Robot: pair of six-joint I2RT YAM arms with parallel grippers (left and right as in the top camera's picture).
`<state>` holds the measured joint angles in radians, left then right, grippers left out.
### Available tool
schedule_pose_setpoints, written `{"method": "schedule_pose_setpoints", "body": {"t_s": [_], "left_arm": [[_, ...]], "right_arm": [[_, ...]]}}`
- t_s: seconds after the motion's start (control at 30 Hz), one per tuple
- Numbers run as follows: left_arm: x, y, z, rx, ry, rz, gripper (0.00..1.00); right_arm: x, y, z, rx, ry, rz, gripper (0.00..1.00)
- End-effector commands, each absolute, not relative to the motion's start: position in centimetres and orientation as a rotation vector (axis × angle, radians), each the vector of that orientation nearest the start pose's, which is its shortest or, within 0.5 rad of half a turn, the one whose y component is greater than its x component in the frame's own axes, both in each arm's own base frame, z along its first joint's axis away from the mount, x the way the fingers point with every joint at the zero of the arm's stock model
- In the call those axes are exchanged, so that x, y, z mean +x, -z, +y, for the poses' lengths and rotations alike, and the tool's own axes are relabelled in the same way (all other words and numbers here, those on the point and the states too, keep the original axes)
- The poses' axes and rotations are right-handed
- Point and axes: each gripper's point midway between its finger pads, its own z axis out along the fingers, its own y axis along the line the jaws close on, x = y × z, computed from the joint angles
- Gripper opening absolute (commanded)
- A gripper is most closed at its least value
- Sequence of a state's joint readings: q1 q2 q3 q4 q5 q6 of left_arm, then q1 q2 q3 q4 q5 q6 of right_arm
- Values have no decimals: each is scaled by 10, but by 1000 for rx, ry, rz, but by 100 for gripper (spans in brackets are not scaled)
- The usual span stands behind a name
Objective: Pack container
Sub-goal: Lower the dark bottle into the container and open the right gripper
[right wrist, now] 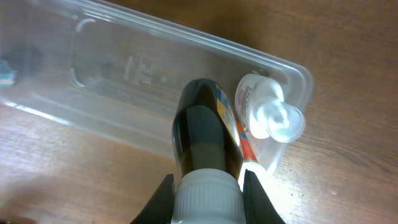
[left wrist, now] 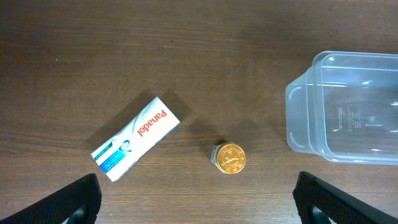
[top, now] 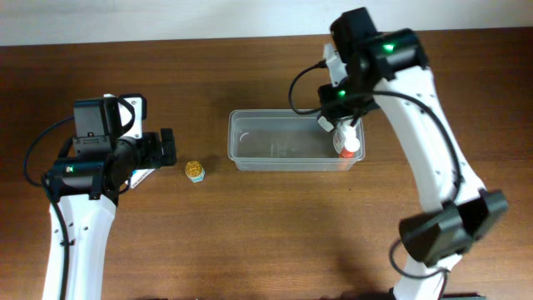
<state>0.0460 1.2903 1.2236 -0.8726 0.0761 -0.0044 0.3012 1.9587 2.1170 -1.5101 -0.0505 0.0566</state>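
My right gripper should keep lowering the dark brown bottle [right wrist: 206,127] until it stands on the open part of the container's bottom beside the white bottle, because it hangs base-down over that spot.
The clear container [top: 283,143] lies at the table's middle; it also shows in the left wrist view [left wrist: 348,112] and the right wrist view [right wrist: 112,68]. A white bottle with red print [right wrist: 268,117] stands in its right end [top: 350,147]. My right gripper [right wrist: 208,186] is shut on the white cap of a dark brown bottle [right wrist: 205,134] and holds it over the container's right end [top: 331,123]. My left gripper [left wrist: 199,199] is open and empty, left of the container [top: 166,148]. A gold-lidded small jar [left wrist: 229,158] and a white Panadol box [left wrist: 137,138] lie on the table to the left of the container.
The wooden table's far edge meets a pale wall [top: 166,21]. The gold jar [top: 195,172] sits between my left gripper and the container's left end. The Panadol box is mostly hidden under the left arm in the overhead view.
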Motion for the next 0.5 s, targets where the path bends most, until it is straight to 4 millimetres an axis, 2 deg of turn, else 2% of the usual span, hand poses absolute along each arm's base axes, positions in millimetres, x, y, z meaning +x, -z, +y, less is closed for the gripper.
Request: {"method": "schedule_pose_setpoints", "body": {"t_s": [0.0, 0.03, 0.2, 0.33, 0.47], "left_arm": [[344, -219, -1, -28, 100, 2492, 99], [344, -219, -1, -28, 100, 2492, 99], [344, -219, -1, -28, 100, 2492, 100], [344, -219, -1, -28, 100, 2492, 99], [344, -219, -1, -28, 100, 2492, 99]], "right_arm": [[397, -184, 132, -356, -116, 2973, 13], [401, -171, 134, -370, -109, 2996, 13], [414, -137, 137, -376, -97, 3039, 13], [422, -123, 135, -374, -53, 3048, 13], [424, -118, 131, -372, -18, 3048, 13]]}}
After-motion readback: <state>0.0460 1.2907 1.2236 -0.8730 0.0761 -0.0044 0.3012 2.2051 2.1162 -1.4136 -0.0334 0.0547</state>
